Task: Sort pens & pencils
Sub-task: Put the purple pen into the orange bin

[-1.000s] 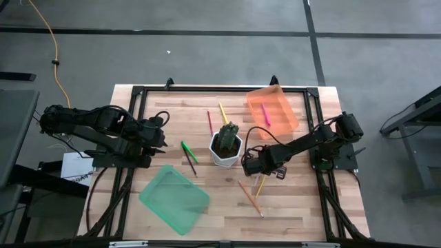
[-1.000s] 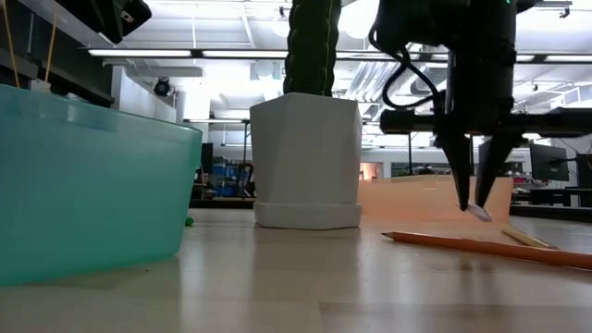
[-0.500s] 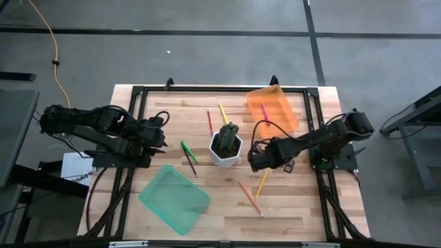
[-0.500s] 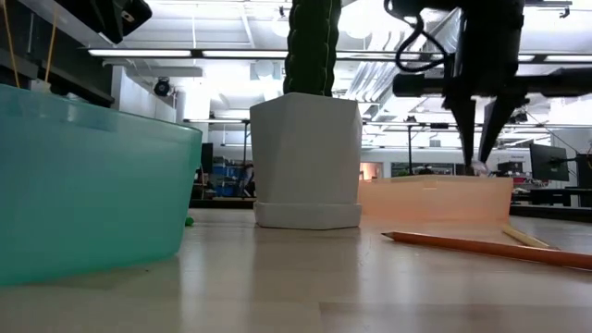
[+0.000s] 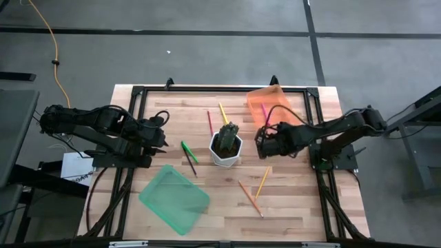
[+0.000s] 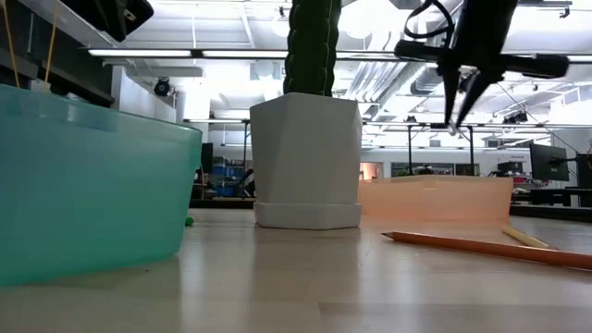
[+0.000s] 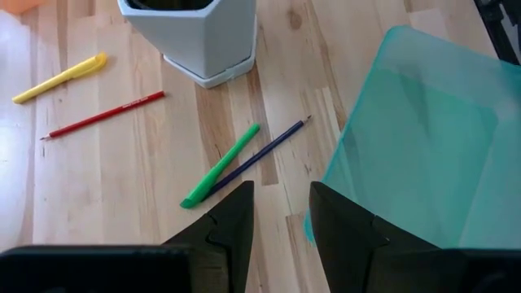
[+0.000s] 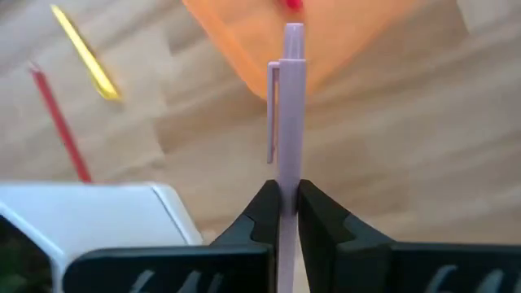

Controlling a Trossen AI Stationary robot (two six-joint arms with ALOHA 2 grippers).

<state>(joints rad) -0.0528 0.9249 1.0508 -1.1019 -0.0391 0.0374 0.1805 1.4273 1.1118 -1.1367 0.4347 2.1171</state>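
Observation:
My right gripper should keep carrying the lilac pen until it hangs inside the orange tray's rim, because the lilac pen's clip end (image 8: 292, 47) points at the orange tray holding the pink pen (image 5: 277, 100).
My right gripper (image 5: 262, 142) hangs above the table between the white cactus pot (image 5: 225, 147) and the orange tray (image 5: 273, 109), shut on a pale lilac pen (image 8: 286, 98). A pink pen (image 5: 265, 114) lies in that tray. A yellow pen (image 5: 223, 113) and a red pencil (image 5: 209, 122) lie beyond the pot. A green pen (image 7: 221, 165) and a dark pencil (image 7: 260, 155) lie crossed in front of my open left gripper (image 7: 281, 220), which waits at the table's left. Two orange pencils (image 5: 255, 191) lie flat near the front. My right gripper pinches the lilac pen's barrel (image 8: 286, 185) between its two fingers. The pen runs along the fingers, and its clip end (image 8: 275, 106) sticks out well past the tips. The fingers point steeply down, and the pen is lifted clear of the table.
A green tray (image 5: 174, 198) sits at the front left, close to my left gripper. The pot with the cactus stands mid-table. Black frame rails (image 5: 207, 89) run along the table's edges.
My right gripper has risen from just above the table near the orange pencils and gone toward the far edge and the orange tray, staying shut on the lilac pen. The pencils on the table have kept their places.

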